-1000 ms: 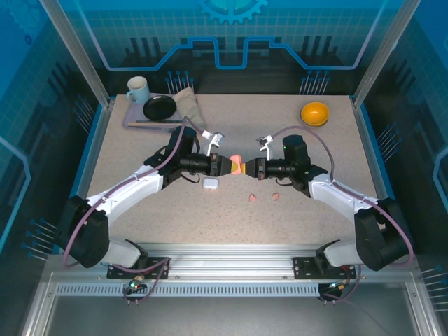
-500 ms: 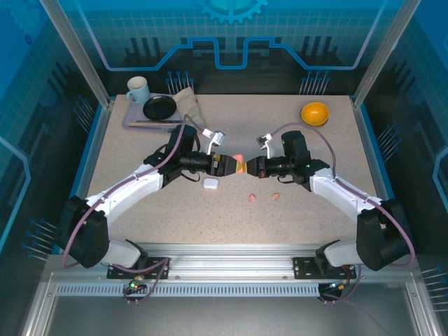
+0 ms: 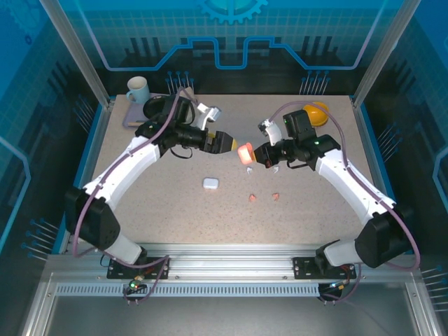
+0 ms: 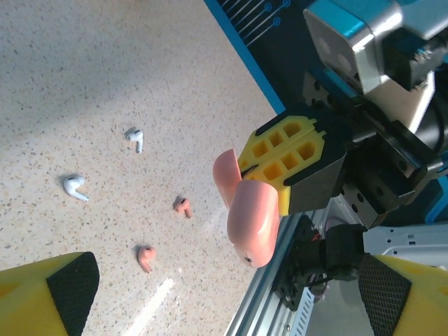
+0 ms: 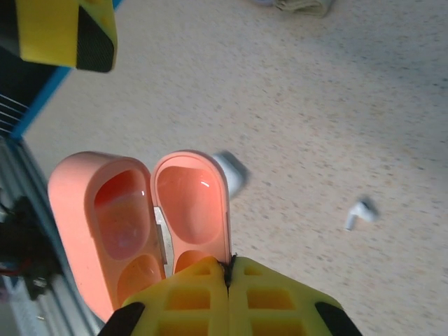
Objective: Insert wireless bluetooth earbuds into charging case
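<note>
The robot's right gripper is pinching the salmon-pink charging case by its open lid, so next the left gripper takes hold of the case's body and turns the case's hollows upward.
The salmon-pink charging case hangs above the table middle with its lid swung open, and both hollow halves face the right wrist camera. My right gripper is shut on its edge. My left gripper stands open just left of the case, its fingers wide apart and holding nothing. Two pink earbuds lie on the table in front of the case. Two white earbuds lie further off. A white case sits shut on the table.
A tray at the back left carries a mug, a black plate and a folded cloth. An orange bowl sits at the back right, partly behind my right arm. Blue rails edge the table.
My left gripper has opened, let go of the pink case and drawn back to the left. My right gripper has lifted the case up and away, its lid now open.
</note>
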`<state>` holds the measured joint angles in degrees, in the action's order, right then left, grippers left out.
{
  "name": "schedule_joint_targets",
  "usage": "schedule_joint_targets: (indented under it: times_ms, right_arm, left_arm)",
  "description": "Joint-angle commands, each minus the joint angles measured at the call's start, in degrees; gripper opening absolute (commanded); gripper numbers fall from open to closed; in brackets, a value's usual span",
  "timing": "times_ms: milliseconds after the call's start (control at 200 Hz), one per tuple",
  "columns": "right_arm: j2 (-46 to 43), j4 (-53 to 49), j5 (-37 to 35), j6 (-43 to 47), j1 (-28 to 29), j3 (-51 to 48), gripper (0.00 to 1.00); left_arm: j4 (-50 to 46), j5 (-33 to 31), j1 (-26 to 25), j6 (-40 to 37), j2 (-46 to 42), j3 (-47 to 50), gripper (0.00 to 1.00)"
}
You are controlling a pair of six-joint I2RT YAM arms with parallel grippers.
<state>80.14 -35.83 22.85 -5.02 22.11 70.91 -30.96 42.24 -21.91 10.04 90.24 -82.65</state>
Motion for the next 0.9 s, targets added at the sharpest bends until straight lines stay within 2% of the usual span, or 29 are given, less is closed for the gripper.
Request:
schedule_joint_targets:
  times_ms: [0,165,310,670,895]
  right_arm:
    - [1.64,-6.79,-6.14,8.84,-0.37,2.11,0.00]
    - [3.23,-5.92,-9.20,10.68,0.95,2.08,0.00]
    - [6.02,-5.25,-7.41,11.14,2.24,3.09,0.00]
    - [14.58,-7.85,-7.21,13.61,6.79,9.68,0.00]
    - [15.31,-8.46,-6.52,14.49,6.61,11.05,0.00]
  left_arm:
    - [-13.73,4.40,0.40,-7.87,4.88,-5.03,0.98]
    - [-19.47,6.15,0.37,-12.10,11.40,-9.83,0.97]
    - [-20.59,6.16,0.36,-14.49,15.35,-10.91,0.94]
    - [-24.11,11.07,-0.15,-18.84,23.12,-14.34,0.72]
    - [-25.49,14.83,-0.05,-20.88,23.41,-14.38,0.65]
